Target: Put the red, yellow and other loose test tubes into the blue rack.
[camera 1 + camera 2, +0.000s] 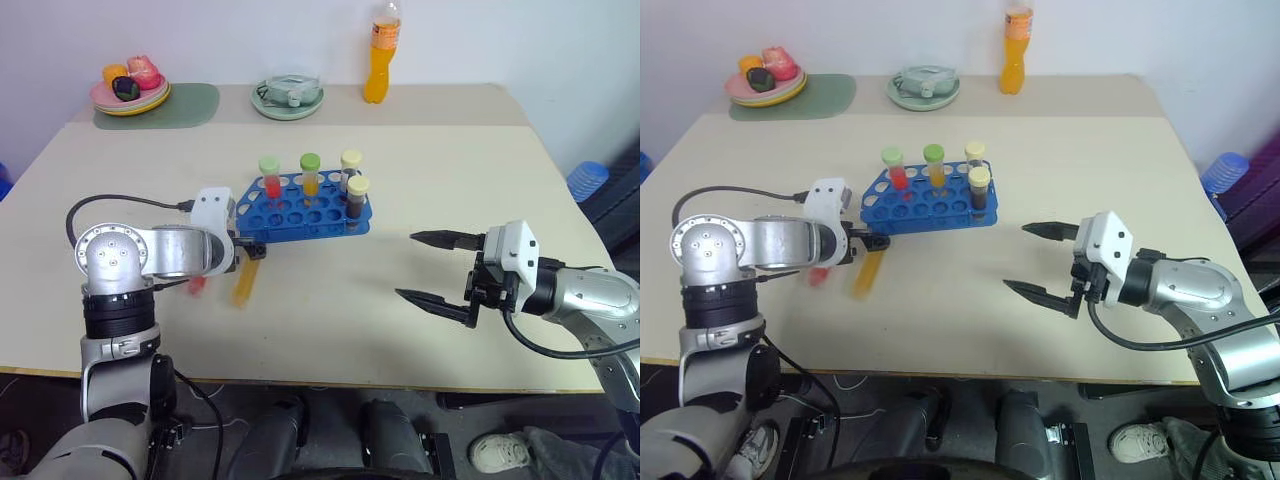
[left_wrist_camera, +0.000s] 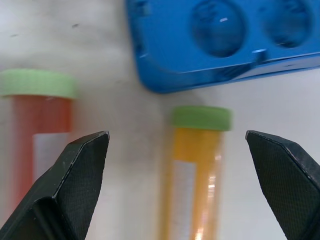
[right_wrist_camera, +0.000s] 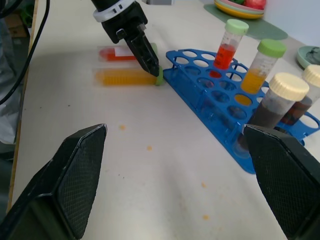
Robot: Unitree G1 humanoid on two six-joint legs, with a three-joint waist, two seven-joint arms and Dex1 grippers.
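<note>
My left gripper should grab the yellow tube (image 1: 244,284) below its cap (image 2: 198,145) and turn it upright over the blue rack, because the tube lies flat and far from my right gripper.
The blue rack (image 1: 300,226) stands mid-table with several capped tubes upright in it. Two loose test tubes lie on the table by its left end: a yellow one (image 1: 244,284) and a red one (image 1: 197,285), both green-capped. My left gripper (image 1: 255,248) hangs open just above them, pointing down. In the left wrist view the yellow tube (image 2: 192,180) lies between the two fingers, and the red tube (image 2: 40,135) sits at the outer side of one finger (image 2: 75,180). My right gripper (image 1: 406,265) is open and empty, hovering right of the rack.
At the table's far edge stand a plate (image 1: 160,97) of fruit on a green mat (image 1: 195,105), a pale green dish (image 1: 262,102) and an orange drink bottle (image 1: 381,55). A black cable (image 1: 120,200) loops over my left arm.
</note>
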